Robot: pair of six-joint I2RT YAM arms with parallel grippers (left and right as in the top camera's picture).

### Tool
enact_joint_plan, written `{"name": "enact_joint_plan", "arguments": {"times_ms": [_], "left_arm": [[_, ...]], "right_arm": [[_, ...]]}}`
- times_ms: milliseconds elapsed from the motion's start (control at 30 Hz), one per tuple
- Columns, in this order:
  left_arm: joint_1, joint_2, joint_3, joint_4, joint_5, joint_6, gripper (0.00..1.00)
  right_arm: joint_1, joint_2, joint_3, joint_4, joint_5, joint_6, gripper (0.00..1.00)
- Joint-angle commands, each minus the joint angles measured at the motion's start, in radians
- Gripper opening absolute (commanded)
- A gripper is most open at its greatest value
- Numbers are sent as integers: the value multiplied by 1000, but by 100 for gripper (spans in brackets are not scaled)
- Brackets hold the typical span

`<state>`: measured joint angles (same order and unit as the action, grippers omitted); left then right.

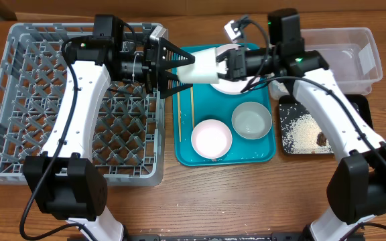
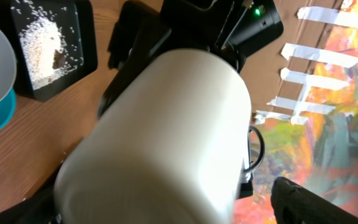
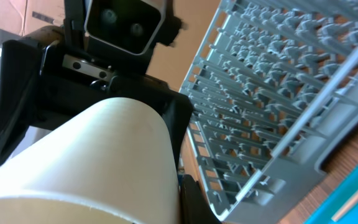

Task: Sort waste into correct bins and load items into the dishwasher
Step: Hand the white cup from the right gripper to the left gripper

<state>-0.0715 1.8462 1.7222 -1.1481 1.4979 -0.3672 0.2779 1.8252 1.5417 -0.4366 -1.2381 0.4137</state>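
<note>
My right gripper is holding the white cup by its open end (image 1: 217, 64), across from the dish-rack crate. Next, my left gripper takes hold of the cup's closed end (image 1: 185, 71) and loads the cup.
The small white cup (image 1: 203, 65) hangs in the air between my two grippers, above the left edge of the teal tray. My right gripper (image 1: 232, 63) is shut on its right end; the cup fills the right wrist view (image 3: 92, 155). My left gripper (image 1: 187, 71) is open wide, with its fingers on either side of the cup's left end and not closed on it (image 2: 166, 137). The grey dish-rack crate (image 1: 72, 100) stands at the left. The plate (image 1: 228, 87), two bowls (image 1: 211, 138) (image 1: 252, 120) and the chopsticks (image 1: 179, 114) lie on the tray.
The teal tray (image 1: 267, 155) sits in the middle. The black tray (image 1: 283, 127) holding rice (image 1: 303, 127) and a brown lump is at the right, with the clear tub (image 1: 374, 50) behind it. I cannot see the wrapper or the paper clearly.
</note>
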Motion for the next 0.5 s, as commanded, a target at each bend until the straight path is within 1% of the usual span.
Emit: {"name": "enact_joint_plan", "arguments": {"times_ms": [0, 100, 233, 267, 367, 467], "left_arm": [[1, 2, 14, 1, 46, 5, 94], [4, 2, 14, 1, 45, 5, 93], [6, 2, 14, 1, 44, 5, 88], [6, 2, 14, 0, 43, 5, 84], [6, 2, 14, 0, 36, 4, 68], [6, 2, 14, 0, 34, 4, 60]], "right_arm": [[24, 1, -3, 35, 18, 74, 4], [38, 1, -3, 43, 19, 86, 4], [47, 1, -3, 42, 32, 96, 4], [47, 1, -3, 43, 42, 107, 4], [47, 1, -3, 43, 64, 115, 4], [47, 1, -3, 47, 67, 116, 4]]}}
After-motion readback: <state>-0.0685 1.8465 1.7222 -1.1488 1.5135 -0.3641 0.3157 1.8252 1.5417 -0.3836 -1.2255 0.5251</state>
